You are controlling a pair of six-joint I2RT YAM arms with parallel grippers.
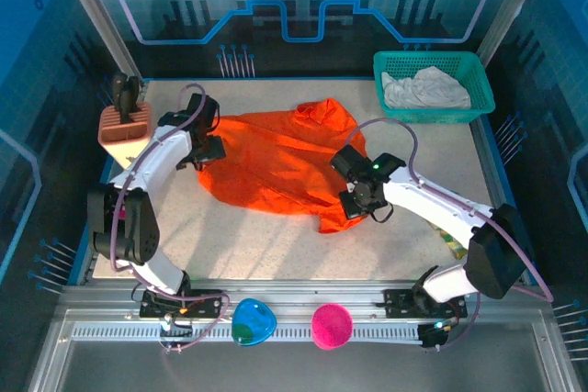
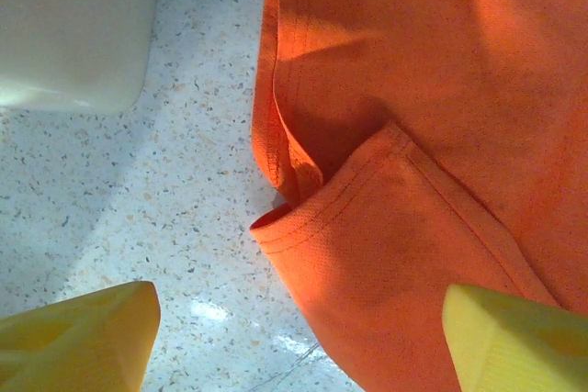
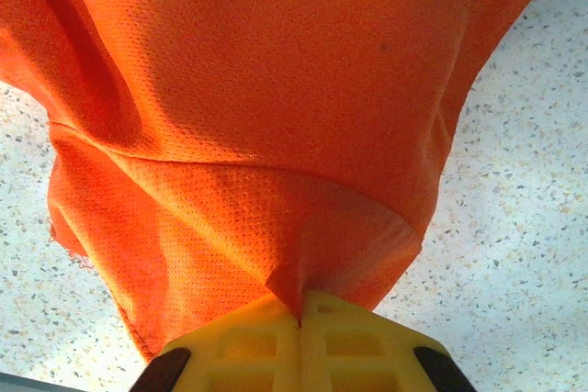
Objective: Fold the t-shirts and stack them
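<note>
The hemmed flap (image 2: 386,245) is folded back with its stitched edge (image 2: 470,207) loose on top. The flap will unfold and make the orange t-shirt wider when I pull.
The orange t-shirt (image 1: 276,158) lies crumpled on the speckled table, mid-left. My left gripper (image 1: 207,147) hovers at its left edge, open. In the left wrist view its yellow fingers (image 2: 83,337) stand wide apart over a hemmed sleeve of the orange t-shirt (image 2: 386,227), holding nothing. My right gripper (image 1: 356,201) is shut on the shirt's lower right part. Its yellow jaws (image 3: 300,332) pinch a fold of orange t-shirt cloth (image 3: 276,135) that fans out above them. The off-white t-shirt (image 1: 424,89) lies bunched in the teal basket (image 1: 482,89) at the back right.
A pink-brown stand (image 1: 123,128) with a dark handle sits at the table's left edge, close to my left arm; it shows as a pale block (image 2: 73,25) in the left wrist view. A blue bowl (image 1: 252,321) and a pink bowl (image 1: 331,326) rest on the front rail.
</note>
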